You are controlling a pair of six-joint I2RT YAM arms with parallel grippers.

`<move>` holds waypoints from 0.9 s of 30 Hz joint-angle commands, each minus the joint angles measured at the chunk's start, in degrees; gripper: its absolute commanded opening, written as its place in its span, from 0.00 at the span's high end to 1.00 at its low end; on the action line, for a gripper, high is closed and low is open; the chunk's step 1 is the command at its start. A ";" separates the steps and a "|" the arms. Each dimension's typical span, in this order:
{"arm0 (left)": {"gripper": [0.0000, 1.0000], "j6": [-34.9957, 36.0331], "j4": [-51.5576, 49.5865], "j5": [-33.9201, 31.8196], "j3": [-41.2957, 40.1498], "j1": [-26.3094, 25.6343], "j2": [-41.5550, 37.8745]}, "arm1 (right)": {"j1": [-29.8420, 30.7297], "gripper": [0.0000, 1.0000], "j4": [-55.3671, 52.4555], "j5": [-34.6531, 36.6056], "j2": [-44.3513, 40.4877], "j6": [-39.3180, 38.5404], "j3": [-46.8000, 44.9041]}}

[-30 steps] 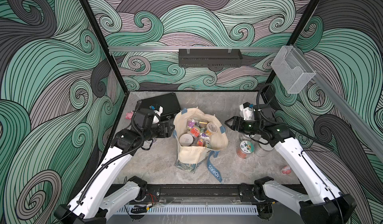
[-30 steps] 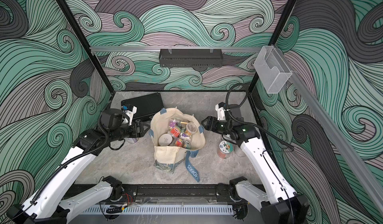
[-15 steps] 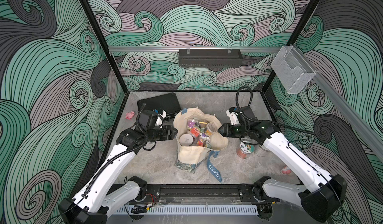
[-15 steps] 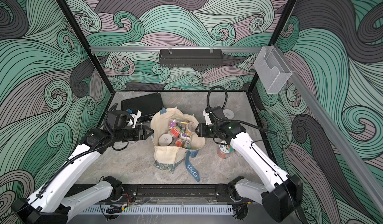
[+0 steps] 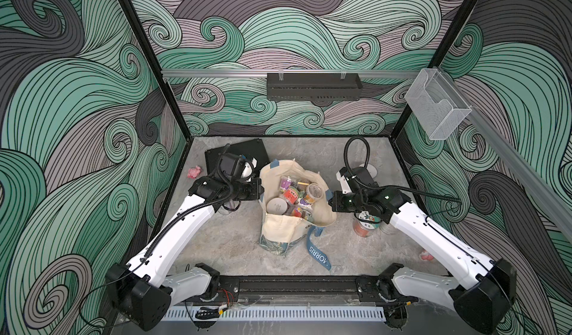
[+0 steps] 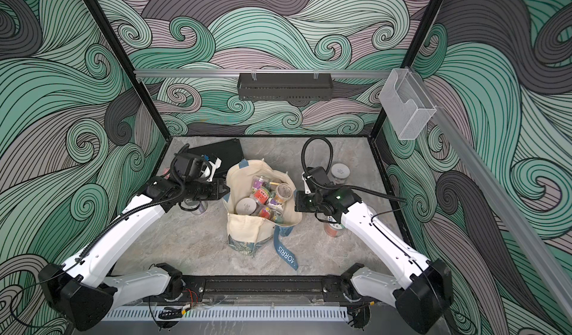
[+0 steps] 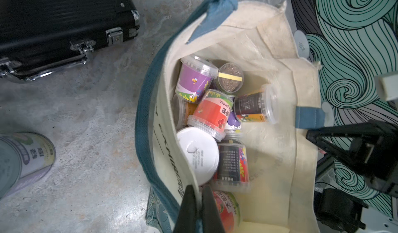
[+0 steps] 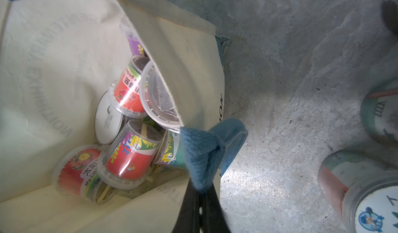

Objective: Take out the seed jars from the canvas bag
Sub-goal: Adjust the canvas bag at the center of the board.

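Note:
My grippers are both pinching the canvas bag's rim (image 8: 202, 152), so my right gripper should open and grab the black-labelled jar (image 7: 251, 104) while my left gripper keeps hold of the bag's rim.
The cream canvas bag (image 5: 280, 228) (image 6: 244, 228) stands open mid-table, a blue lettered strap trailing in front. Several seed jars (image 5: 294, 195) (image 6: 263, 194) lie jumbled inside: a white-lidded one (image 7: 198, 154), red-labelled ones (image 7: 211, 113) (image 8: 129, 156) and a purple one (image 7: 193, 79). My left gripper (image 5: 261, 191) (image 7: 197, 188) is shut on the bag's left rim, cloth pinched between its fingers. My right gripper (image 5: 330, 202) (image 8: 200, 191) is shut on the right rim, where the blue strap (image 8: 204, 152) is sewn on.
A black case (image 5: 238, 154) (image 7: 53, 16) lies at the back left. Jars stand outside the bag: one under the left arm (image 6: 195, 206), some under the right arm (image 5: 366, 225), one at the back right (image 6: 340, 172). Pink toys (image 5: 195, 171) (image 5: 427, 256) lie near both side walls.
Both arms have swung inward to the bag. Each gripper went from open to shut on the rim at its own side. The bag's mouth is no wider.

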 commanded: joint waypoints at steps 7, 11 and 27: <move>1.00 10.04 3.30 -6.84 16.07 0.13 10.25 | 8.09 1.00 11.09 3.35 -5.96 14.52 -6.99; 1.00 11.76 2.60 -6.99 19.37 0.34 14.61 | 13.34 1.00 13.83 7.19 -6.02 18.20 -9.74; 1.00 15.55 15.91 1.60 -0.74 -0.25 -0.54 | 16.58 0.47 -3.00 14.24 -12.37 0.95 3.42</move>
